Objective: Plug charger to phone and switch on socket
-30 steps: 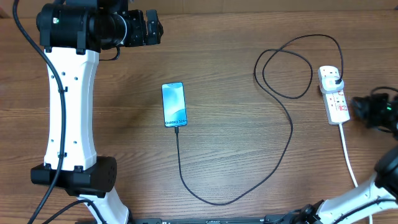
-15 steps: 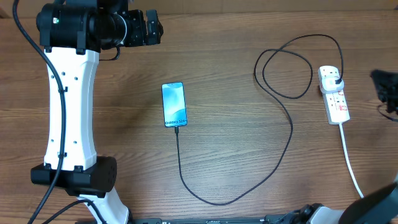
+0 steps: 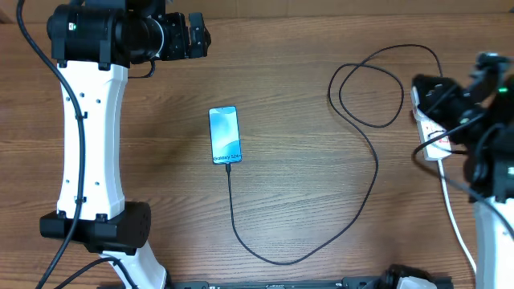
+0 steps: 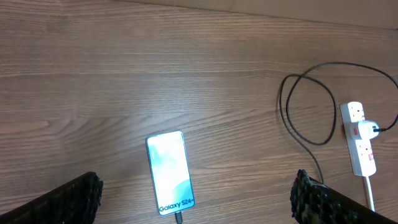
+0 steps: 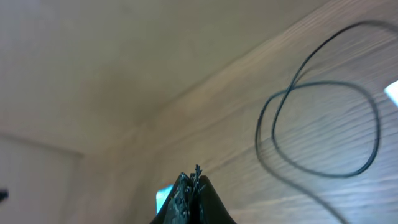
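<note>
The robot's right hand should go on pulling back before its empty fingers open clear, as the black charger cable connects the lit phone (image 3: 226, 135) to the white socket strip (image 3: 431, 128).
The phone (image 3: 225, 134) lies lit near the table's middle, and also shows in the left wrist view (image 4: 169, 173). The black charger cable (image 3: 374, 172) runs from the phone's lower end, curves round, loops, and ends at the white socket strip (image 3: 440, 144). In the left wrist view its plug sits in the strip (image 4: 360, 140). My right gripper (image 3: 422, 88) hangs over the strip's far end and hides the plug from overhead; its fingers (image 5: 191, 185) are shut with nothing between them. My left gripper (image 3: 194, 36) is open and empty (image 4: 194, 194), high above the phone at the table's far side.
The strip's thick white cord (image 3: 451, 213) runs towards the front right edge. The right arm's own black cables hang across the strip. The left arm's white body (image 3: 88, 136) stands at the left. The cable loop (image 5: 323, 124) shows blurred in the right wrist view.
My right arm has swung in from the table's right edge to over the far end of the socket strip. The left arm, phone and cable have not moved.
</note>
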`<state>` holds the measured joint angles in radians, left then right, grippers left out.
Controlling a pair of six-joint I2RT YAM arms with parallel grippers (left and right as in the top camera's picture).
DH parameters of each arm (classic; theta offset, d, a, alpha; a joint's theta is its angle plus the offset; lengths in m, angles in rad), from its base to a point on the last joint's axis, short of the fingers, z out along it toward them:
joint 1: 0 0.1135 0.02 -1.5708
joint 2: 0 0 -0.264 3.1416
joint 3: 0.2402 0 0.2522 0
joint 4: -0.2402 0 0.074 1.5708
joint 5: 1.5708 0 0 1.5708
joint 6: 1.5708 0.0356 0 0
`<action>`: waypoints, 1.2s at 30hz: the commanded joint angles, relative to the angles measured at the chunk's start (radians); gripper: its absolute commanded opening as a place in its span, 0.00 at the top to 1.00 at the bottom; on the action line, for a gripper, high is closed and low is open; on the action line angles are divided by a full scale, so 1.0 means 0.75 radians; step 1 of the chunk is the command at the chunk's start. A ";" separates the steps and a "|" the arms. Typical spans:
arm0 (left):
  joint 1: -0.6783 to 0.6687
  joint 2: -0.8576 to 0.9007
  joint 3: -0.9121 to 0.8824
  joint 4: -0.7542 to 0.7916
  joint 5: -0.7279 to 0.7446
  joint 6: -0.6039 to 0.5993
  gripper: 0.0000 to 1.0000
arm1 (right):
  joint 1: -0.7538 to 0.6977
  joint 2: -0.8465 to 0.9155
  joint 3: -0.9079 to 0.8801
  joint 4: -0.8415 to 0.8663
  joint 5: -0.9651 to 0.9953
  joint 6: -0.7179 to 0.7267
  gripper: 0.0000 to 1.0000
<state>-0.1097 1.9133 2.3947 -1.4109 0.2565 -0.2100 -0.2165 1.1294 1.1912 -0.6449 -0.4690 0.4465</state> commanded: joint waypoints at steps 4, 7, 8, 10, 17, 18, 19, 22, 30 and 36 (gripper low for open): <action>-0.002 -0.014 0.013 0.001 -0.007 0.011 0.01 | 0.373 -0.016 0.113 -0.158 0.441 -0.134 0.96; -0.002 -0.014 0.013 0.001 -0.007 0.011 0.00 | 0.522 -0.016 0.178 -0.274 0.658 -0.163 0.96; -0.002 -0.014 0.013 0.001 -0.007 0.011 0.00 | 0.558 -0.017 0.198 -0.314 0.692 -0.192 0.96; -0.002 -0.014 0.013 0.001 -0.007 0.011 0.00 | 0.611 -0.022 0.228 -0.387 0.731 -0.246 0.96; -0.002 -0.014 0.013 0.001 -0.007 0.011 0.01 | 0.655 -0.093 0.239 -0.553 0.775 -0.253 0.76; -0.002 -0.014 0.013 0.001 -0.007 0.011 0.00 | 0.655 -0.107 0.239 -0.596 0.775 -0.253 0.47; -0.002 -0.014 0.013 0.001 -0.007 0.011 0.00 | 0.655 -0.110 0.239 -0.621 0.774 -0.253 0.29; -0.002 -0.014 0.013 0.001 -0.007 0.011 0.00 | 0.655 -0.108 0.239 -0.718 0.774 -0.253 0.00; -0.002 -0.014 0.013 0.001 -0.007 0.011 0.00 | 0.655 -0.107 0.236 -0.874 0.774 -0.253 0.00; -0.002 -0.014 0.013 0.001 -0.007 0.011 0.00 | 0.655 -0.107 0.236 -0.872 0.774 -0.252 0.00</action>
<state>-0.1097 1.9133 2.3947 -1.4105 0.2565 -0.2100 0.2703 1.0576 1.3468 -1.3022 0.0975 0.2604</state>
